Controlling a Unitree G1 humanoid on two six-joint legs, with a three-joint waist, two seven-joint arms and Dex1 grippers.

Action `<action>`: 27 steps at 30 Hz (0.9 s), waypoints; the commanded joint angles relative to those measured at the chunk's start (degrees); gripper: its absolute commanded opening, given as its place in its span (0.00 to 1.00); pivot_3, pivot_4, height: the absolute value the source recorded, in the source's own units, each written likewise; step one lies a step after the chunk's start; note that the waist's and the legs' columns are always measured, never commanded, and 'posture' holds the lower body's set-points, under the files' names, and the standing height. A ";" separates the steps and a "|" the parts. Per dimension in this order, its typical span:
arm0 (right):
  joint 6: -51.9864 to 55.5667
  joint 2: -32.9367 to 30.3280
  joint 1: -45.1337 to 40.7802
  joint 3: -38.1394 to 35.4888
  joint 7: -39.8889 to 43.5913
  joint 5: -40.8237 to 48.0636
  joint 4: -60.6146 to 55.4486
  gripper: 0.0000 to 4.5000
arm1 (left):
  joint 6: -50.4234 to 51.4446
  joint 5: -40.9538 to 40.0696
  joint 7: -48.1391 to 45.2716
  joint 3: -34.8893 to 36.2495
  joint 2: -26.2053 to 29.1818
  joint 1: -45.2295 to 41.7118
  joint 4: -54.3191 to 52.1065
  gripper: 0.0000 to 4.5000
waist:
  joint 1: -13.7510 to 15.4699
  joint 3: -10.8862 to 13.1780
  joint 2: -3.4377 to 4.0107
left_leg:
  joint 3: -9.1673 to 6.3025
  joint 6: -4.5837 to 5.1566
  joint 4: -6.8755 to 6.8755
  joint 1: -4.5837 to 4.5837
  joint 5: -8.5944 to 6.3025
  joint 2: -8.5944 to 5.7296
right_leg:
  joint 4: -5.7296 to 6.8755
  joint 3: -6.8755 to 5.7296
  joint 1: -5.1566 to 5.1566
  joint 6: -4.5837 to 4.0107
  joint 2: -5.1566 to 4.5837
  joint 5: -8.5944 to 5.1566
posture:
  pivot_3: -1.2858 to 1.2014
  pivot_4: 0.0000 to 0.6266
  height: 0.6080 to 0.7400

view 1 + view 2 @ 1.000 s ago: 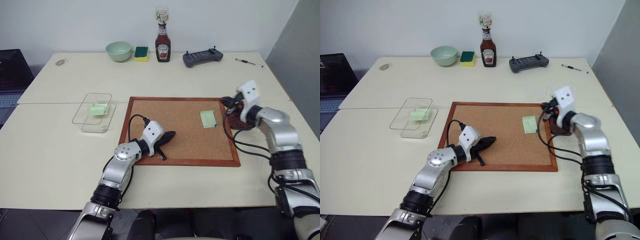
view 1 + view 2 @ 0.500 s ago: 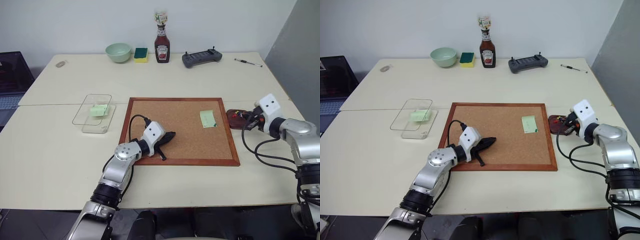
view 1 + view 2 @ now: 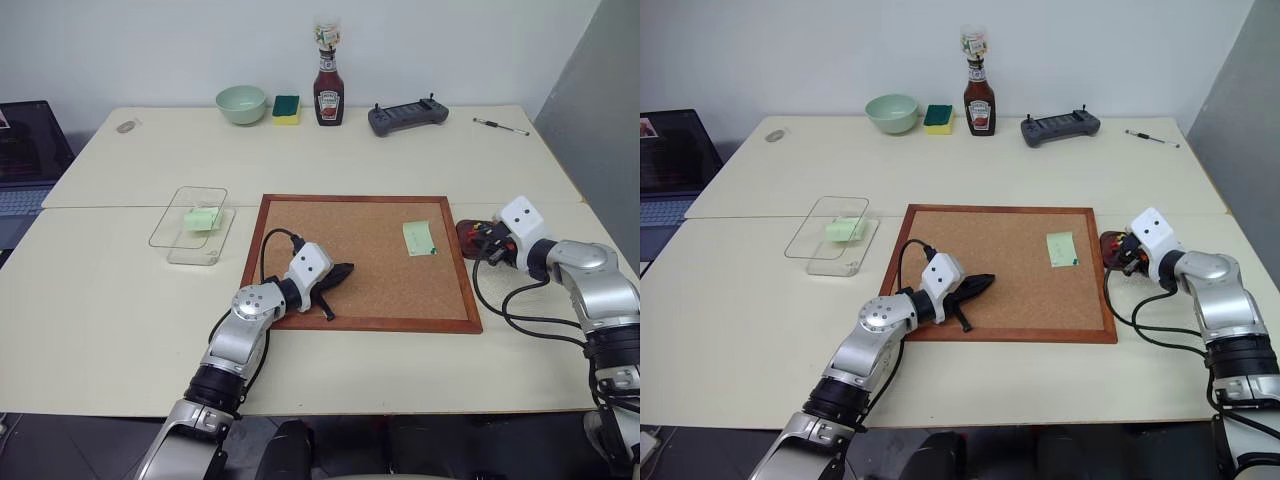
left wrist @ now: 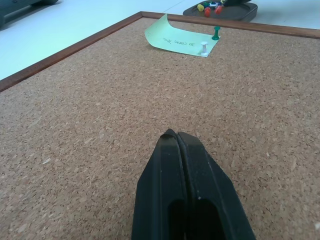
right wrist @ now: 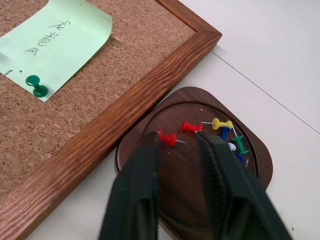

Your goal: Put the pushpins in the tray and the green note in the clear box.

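I expect the green note (image 3: 419, 238) to slide up on the last pin when I pull it off the corkboard, because pins (image 3: 433, 250) go through the green note's edge.
The dark brown tray (image 5: 262, 167) lies on the table just off the corkboard's right edge. It holds several pushpins: two red (image 5: 189, 127), a yellow (image 5: 221, 123), two blue, a green and a white. My right gripper (image 5: 177, 137) hovers low over the tray, open, and one red pin (image 5: 167, 137) lies by a fingertip. The green note (image 3: 419, 237) is on the corkboard, fixed by a green pin (image 5: 36, 86) and a white pin (image 4: 204, 48). My left gripper (image 3: 340, 272) rests shut on the board's near left part. The clear box (image 3: 190, 225) lies left of the board.
The wood-framed corkboard (image 3: 360, 290) fills the table's middle. A folded pale green piece (image 3: 201, 218) lies in the clear box. Along the back edge stand a mint bowl (image 3: 241, 103), sponge (image 3: 286, 108), ketchup bottle (image 3: 328, 85), black controller (image 3: 407, 116) and pen (image 3: 500, 125). A laptop (image 3: 25, 150) is far left.
My right gripper has sunk from above the board's right edge down to the tray, and its jaws have parted. The left arm has stayed still.
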 commanded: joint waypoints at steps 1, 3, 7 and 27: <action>-1.61 -0.61 -1.50 -1.57 -1.44 -0.77 -0.26 0.48 | 0.53 1.46 -0.03 -1.42 0.00 1.25 2.57 0.00 | 0.00 0.00 0.00 | 0.00 0.00 0.00 0.00 0.00 0.00 | 0.00 0.00 0.00 0.00 0.00 0.00 | 0.52 0.24 1.00; -1.95 -0.74 -1.55 -1.98 -2.05 -0.82 -0.10 0.56 | 0.49 1.44 -0.12 -1.44 0.05 1.30 2.53 0.00 | 0.00 0.00 0.00 | 0.00 0.00 0.00 0.00 0.00 0.00 | 0.00 0.00 0.00 0.00 0.00 0.00 | 0.52 0.24 1.00; -2.21 -1.20 -1.10 -3.13 -1.09 0.79 -1.12 0.73 | 0.31 1.50 -0.27 -1.52 0.15 1.29 2.62 0.00 | 0.00 0.00 0.00 | 0.00 0.00 0.00 0.00 0.00 0.00 | 0.00 0.00 0.00 0.00 0.00 0.00 | 0.52 0.24 1.00; 0.68 6.15 -0.64 1.10 5.87 6.22 -5.28 0.87 | 0.22 1.62 -0.34 -1.77 0.45 1.53 2.14 0.00 | -0.02 -0.02 0.03 | -0.04 0.00 0.00 0.03 0.00 0.01 | 0.00 -0.04 0.03 0.00 0.01 0.00 | 0.52 0.24 1.00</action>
